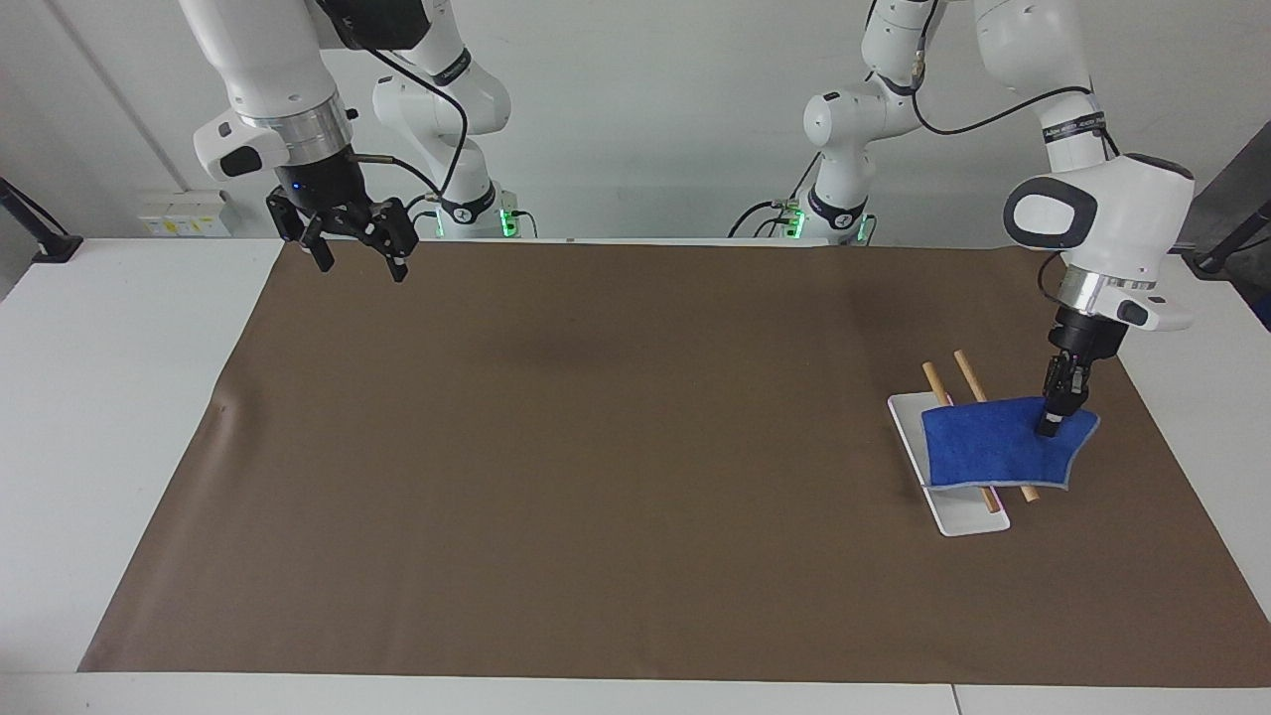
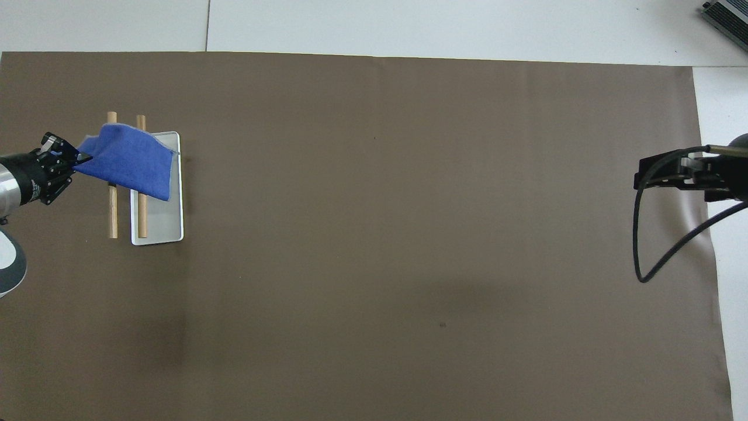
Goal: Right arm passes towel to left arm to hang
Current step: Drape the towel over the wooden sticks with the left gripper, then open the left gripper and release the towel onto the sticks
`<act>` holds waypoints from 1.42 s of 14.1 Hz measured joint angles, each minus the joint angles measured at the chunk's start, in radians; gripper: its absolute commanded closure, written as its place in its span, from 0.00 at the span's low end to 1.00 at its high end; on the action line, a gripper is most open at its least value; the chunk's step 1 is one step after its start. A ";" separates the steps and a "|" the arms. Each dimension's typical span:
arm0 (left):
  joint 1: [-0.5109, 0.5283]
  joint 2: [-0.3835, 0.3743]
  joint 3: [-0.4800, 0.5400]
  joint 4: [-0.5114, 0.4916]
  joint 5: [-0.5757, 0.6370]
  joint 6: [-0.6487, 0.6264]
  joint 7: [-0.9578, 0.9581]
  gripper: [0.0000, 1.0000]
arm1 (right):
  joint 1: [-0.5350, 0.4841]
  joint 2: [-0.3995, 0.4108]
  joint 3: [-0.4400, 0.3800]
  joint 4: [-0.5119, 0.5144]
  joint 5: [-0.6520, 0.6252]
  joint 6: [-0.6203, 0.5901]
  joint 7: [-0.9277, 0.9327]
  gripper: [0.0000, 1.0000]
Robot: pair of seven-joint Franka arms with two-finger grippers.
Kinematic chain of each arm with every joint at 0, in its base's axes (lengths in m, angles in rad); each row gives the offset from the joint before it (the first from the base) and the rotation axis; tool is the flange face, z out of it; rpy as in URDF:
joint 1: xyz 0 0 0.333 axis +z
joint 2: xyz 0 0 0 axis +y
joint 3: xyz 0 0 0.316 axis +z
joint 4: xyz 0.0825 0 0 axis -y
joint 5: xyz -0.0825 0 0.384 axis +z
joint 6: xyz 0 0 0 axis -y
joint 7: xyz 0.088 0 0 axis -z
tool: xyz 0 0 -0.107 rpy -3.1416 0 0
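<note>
The towel slants (image 2: 133, 160) over the two wooden rods, so the robot's left gripper needs to swing its held corner (image 2: 82, 165) square to the rods before it opens and moves back.
The royal-blue towel (image 1: 993, 444) lies draped across two wooden rods (image 1: 933, 382) that rest over a white rectangular base (image 1: 963, 516). My left gripper (image 1: 1051, 425) is shut on the towel's corner toward the left arm's end and holds that corner slightly raised. In the overhead view the towel (image 2: 131, 164) covers the parts of the rods (image 2: 111, 216) farther from the robots, with the left gripper (image 2: 73, 164) at its edge. My right gripper (image 1: 359, 263) is open and empty, raised over the mat's side edge by its own base; it also shows in the overhead view (image 2: 660, 175).
A brown mat (image 1: 616, 477) covers most of the white table (image 1: 109, 397). The white base (image 2: 160, 225) and rods stand toward the left arm's end. A black cable (image 2: 643, 245) loops from the right gripper.
</note>
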State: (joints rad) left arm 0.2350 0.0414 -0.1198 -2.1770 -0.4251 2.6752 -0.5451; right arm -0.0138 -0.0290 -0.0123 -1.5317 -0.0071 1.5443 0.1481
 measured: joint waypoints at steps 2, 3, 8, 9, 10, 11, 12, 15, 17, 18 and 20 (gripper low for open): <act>0.000 -0.007 -0.002 -0.015 0.000 0.000 0.001 0.75 | 0.031 -0.001 -0.089 0.012 0.000 -0.016 -0.080 0.00; 0.000 -0.007 -0.004 -0.020 0.000 0.000 0.002 0.47 | 0.040 -0.001 -0.110 0.011 0.000 -0.018 -0.097 0.00; 0.000 -0.008 -0.003 -0.026 0.000 0.000 0.019 0.02 | 0.050 -0.001 -0.112 -0.001 0.000 -0.034 -0.082 0.00; 0.001 -0.009 -0.002 -0.025 0.000 0.001 0.035 0.02 | 0.048 -0.002 -0.112 -0.009 0.005 -0.036 -0.065 0.00; 0.002 -0.010 -0.002 -0.024 0.000 0.001 0.050 0.00 | 0.047 -0.004 -0.112 -0.017 0.010 -0.036 -0.050 0.00; 0.003 -0.010 -0.002 -0.021 0.000 0.001 0.062 0.00 | 0.047 -0.006 -0.111 -0.024 0.014 -0.036 -0.040 0.00; 0.004 -0.011 -0.002 -0.016 0.000 0.001 0.071 0.00 | 0.045 -0.008 -0.106 -0.028 0.015 -0.036 -0.035 0.00; 0.005 -0.011 -0.002 0.001 0.022 -0.001 0.124 0.01 | 0.031 -0.013 -0.082 -0.028 0.015 -0.036 -0.027 0.00; 0.005 -0.011 -0.003 0.006 0.102 -0.037 0.149 0.02 | 0.031 -0.016 -0.079 -0.028 0.015 -0.036 -0.027 0.00; 0.005 -0.011 -0.004 0.023 0.160 -0.092 0.152 0.02 | 0.031 -0.017 -0.078 -0.029 0.015 -0.036 -0.026 0.00; 0.005 -0.011 -0.006 0.105 0.291 -0.266 0.162 0.03 | 0.031 -0.017 -0.075 -0.033 0.015 -0.036 -0.026 0.00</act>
State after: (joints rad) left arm 0.2400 0.0304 -0.1255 -2.0725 -0.1340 2.4097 -0.3833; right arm 0.0170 -0.0456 -0.0871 -1.5647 0.0084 1.5088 0.1216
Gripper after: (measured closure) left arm 0.022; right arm 0.000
